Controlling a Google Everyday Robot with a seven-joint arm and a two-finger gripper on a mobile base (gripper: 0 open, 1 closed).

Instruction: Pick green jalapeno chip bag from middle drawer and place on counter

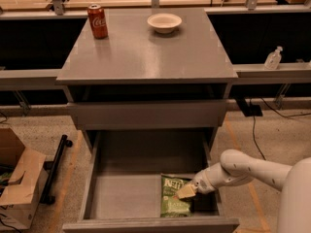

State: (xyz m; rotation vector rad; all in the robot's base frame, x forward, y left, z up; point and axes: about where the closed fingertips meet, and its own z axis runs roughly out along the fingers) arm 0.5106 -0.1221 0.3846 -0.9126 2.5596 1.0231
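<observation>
Next, my gripper lifts clear and comes down onto the bag's middle (175,199) from above, because it reaches low and at a slant across the flat green chip bag's side edge (187,200).
The green jalapeno chip bag (175,196) lies flat on the floor of the open middle drawer (124,198), at its front right. My gripper (184,192) reaches in from the right, low inside the drawer, with its pale fingertips over the bag's right part. The white arm (243,168) comes over the drawer's right wall. The grey counter (146,52) tops the cabinet above the drawer.
A red soda can (97,21) stands at the counter's back left and a white bowl (164,22) at its back middle. A closed drawer front (146,114) sits above the open one. A cardboard box (19,183) and a black bar stand on the floor at left.
</observation>
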